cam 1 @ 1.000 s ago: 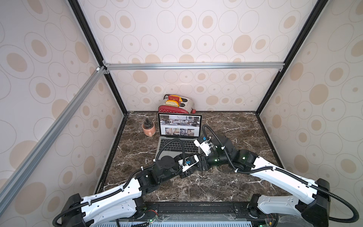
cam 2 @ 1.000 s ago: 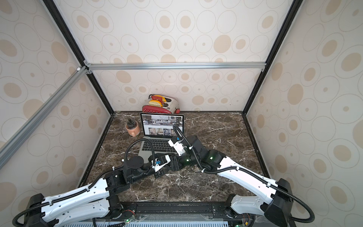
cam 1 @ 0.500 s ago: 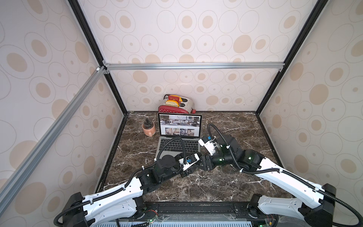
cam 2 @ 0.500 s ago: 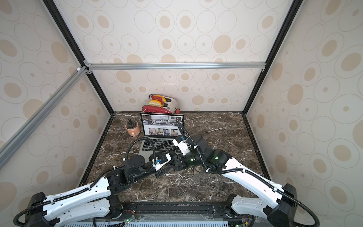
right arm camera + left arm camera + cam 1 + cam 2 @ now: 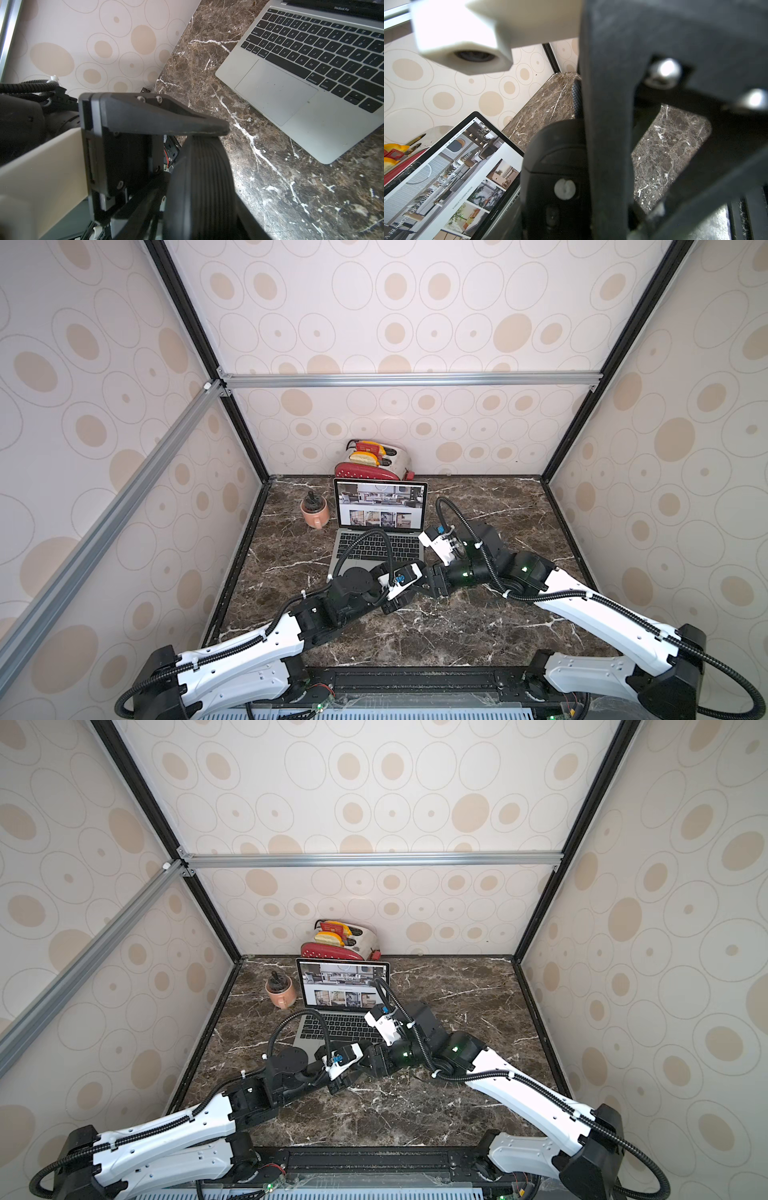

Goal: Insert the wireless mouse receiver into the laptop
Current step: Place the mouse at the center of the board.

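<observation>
The black mouse (image 5: 554,168) is in my closed left gripper, and my right gripper meets it. Next, my left gripper opens before my right gripper carries the mouse beside the laptop (image 5: 454,605).
The laptop (image 5: 380,506) (image 5: 345,986) stands open at the back centre, its screen showing interior photos (image 5: 446,176) and its trackpad bare (image 5: 276,91). Both grippers meet just off its front right corner. My left gripper (image 5: 409,597) (image 5: 347,1079) (image 5: 554,209) is shut on a black mouse (image 5: 550,158), underside towards the camera. My right gripper (image 5: 432,587) (image 5: 372,1065) (image 5: 187,207) reaches in from the right, with one finger (image 5: 606,135) lying across the mouse. How wide the right jaws stand is hidden. The wireless mouse receiver is hidden.
A pink cup (image 5: 316,512) stands left of the laptop. A red and white toaster (image 5: 374,462) sits behind it against the back wall. Dark marble tabletop (image 5: 498,626) stretches to the right and front. Patterned walls close in three sides.
The right arm's elbow has swung a little to the right while its gripper stayed against the left gripper. The left arm and the mouse have held still.
</observation>
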`<state>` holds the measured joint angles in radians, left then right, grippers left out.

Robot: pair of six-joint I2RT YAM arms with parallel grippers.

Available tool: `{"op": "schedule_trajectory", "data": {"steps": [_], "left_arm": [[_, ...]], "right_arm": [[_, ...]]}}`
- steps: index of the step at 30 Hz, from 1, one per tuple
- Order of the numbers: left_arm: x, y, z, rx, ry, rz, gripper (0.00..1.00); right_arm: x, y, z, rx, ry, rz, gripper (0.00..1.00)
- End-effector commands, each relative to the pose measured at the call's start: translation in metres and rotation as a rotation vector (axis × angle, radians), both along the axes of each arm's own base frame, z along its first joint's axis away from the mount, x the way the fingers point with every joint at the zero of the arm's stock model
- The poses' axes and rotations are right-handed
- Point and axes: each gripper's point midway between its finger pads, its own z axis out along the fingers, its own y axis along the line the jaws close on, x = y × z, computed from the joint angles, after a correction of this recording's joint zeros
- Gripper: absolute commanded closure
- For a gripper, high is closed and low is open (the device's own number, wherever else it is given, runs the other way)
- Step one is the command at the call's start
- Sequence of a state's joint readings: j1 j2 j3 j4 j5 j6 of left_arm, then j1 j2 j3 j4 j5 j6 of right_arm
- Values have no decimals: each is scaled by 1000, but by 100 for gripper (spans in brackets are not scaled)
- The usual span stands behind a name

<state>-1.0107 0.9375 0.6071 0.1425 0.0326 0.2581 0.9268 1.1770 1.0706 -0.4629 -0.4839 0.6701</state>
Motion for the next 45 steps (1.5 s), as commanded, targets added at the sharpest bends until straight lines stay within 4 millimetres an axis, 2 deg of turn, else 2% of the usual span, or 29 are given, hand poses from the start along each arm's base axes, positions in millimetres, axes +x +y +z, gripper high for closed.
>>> {"op": "schedule_trajectory", "data": {"steps": [1,8,15,17,18,19,21,22,24,27,34,39,45], "left_arm": [[1,-5,28,-65,-30,-9,100],[1,-5,28,-64,-27,-10,100],[4,-6,25,-53,-21,-1,100],[5,-6,25,-47,-20,8,100],[6,-6,24,-42,-18,12,91],[7,-6,24,-40,-18,15,71],[11,-2,25,-47,-18,51,15],[13,1,27,-55,-18,75,2],[16,9,33,-70,-17,114,1],[17,19,31,-59,20,160,1],[19,48,30,-96,69,279,1],[20,64,30,-113,87,329,1],[19,76,31,-135,85,367,1]], "right_arm": [[6,4,14,48,-28,5,51],[13,7,15,59,-25,-8,59],[14,7,12,45,-9,-17,76],[15,4,9,19,-8,-36,79],[16,1,7,1,-8,-48,80],[17,-2,5,-19,-9,-60,81],[23,-16,-4,-96,-11,-106,83],[26,-24,-8,-137,-8,-126,84],[35,-52,-24,-271,-11,-191,86],[46,-92,-39,-457,-46,-264,87],[64,-172,-86,-975,-79,-385,87],[75,-196,-98,-1145,-127,-432,87],[82,-200,-126,-1231,-148,-446,87]]}}
